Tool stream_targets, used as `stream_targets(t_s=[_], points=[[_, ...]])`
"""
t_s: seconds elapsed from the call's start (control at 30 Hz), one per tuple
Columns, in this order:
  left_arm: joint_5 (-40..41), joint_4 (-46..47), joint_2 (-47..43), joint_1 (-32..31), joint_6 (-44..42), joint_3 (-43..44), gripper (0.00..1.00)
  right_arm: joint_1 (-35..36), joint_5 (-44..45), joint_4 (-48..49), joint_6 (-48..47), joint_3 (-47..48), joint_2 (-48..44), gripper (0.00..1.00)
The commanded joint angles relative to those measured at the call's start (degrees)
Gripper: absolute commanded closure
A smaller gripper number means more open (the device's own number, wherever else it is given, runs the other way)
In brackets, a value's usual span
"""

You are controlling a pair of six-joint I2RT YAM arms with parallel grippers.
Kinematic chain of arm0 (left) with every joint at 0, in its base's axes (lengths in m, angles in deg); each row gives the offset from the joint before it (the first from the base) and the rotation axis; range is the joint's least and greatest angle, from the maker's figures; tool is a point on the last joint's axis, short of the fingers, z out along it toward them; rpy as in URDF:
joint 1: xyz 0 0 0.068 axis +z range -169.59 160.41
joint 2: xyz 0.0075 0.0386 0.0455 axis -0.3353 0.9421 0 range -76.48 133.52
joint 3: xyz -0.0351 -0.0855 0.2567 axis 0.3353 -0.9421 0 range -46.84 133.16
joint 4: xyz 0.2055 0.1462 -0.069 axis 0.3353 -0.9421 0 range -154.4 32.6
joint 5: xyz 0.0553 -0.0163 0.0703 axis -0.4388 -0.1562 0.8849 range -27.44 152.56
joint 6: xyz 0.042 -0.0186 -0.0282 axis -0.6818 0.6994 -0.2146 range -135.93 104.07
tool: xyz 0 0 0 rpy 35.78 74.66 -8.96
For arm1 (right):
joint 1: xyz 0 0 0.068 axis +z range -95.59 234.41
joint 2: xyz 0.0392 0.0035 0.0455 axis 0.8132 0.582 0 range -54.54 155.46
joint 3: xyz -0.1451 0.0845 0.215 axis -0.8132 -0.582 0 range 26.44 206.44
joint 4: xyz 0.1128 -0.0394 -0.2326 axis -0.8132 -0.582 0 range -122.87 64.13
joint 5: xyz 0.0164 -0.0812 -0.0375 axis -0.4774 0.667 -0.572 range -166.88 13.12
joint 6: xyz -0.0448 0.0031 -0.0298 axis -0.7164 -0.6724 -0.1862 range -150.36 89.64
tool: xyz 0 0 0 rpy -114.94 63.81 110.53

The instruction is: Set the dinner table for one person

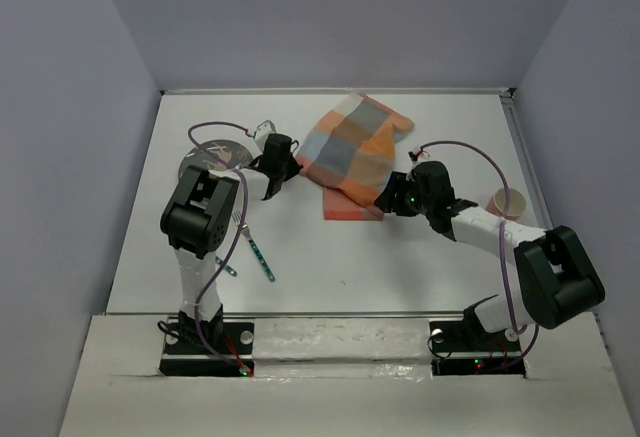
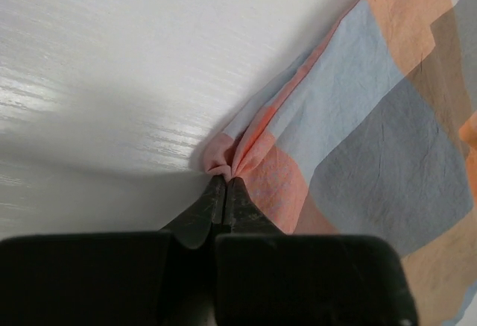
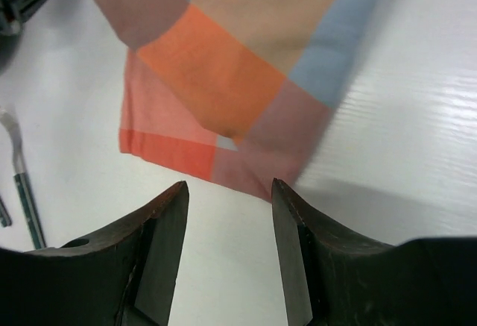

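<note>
The left gripper holds a corner of the cloth, which lies crooked and folded over its red flap, so the robot's right gripper should pinch the red flap's edge (image 3: 190,165) and spread it.
An orange-and-blue checkered cloth (image 1: 350,152) lies partly folded on the white dinner table (image 1: 420,267), near the back middle. My left gripper (image 1: 296,170) is at the cloth's left edge. In the left wrist view the left gripper (image 2: 225,181) is shut on a bunched pink fold of the cloth (image 2: 373,117). My right gripper (image 1: 384,198) is at the cloth's near right corner. In the right wrist view the right gripper (image 3: 227,188) is open, with bare table between its fingers and the cloth (image 3: 223,72) corner just beyond its tips.
A grey plate (image 1: 213,149) sits at the left, partly hidden behind the left arm. A fork (image 1: 256,248) and another utensil (image 1: 231,269) lie near the left arm's base. A paper cup (image 1: 508,202) stands at the right, by the right arm.
</note>
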Motion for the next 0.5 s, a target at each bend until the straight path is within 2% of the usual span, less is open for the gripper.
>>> stream_targets(t_s=[0.0, 0.1, 0.23, 0.3, 0.4, 0.47], points=[[1.9, 5.9, -6.2, -0.6, -4.0, -2.6, 1.00, 0.0, 7.8, -2.0, -0.1, -2.1, -1.8, 0.45], [2.7, 6.6, -11.0, -1.4, -5.4, -4.6, 1.00, 0.0, 5.4, -2.5, 1.0, -3.0, -1.1, 0.36], [3.0, 7.3, -14.2, -3.2, -5.8, -6.8, 1.00, 0.0, 4.4, -2.6, 1.3, -2.8, 1.9, 0.36], [2.5, 7.6, -15.4, -4.0, -5.4, -7.9, 1.00, 0.0, 5.1, -2.7, 1.3, -1.6, 3.4, 0.39], [1.6, 8.1, -19.0, -4.4, -4.2, -11.7, 1.00, 0.0, 6.4, -2.5, 1.2, 0.6, 5.7, 0.52], [1.1, 8.1, -20.5, -4.4, -3.5, -13.2, 1.00, 0.0, 9.3, -2.3, 0.9, 2.7, 7.6, 0.55]])
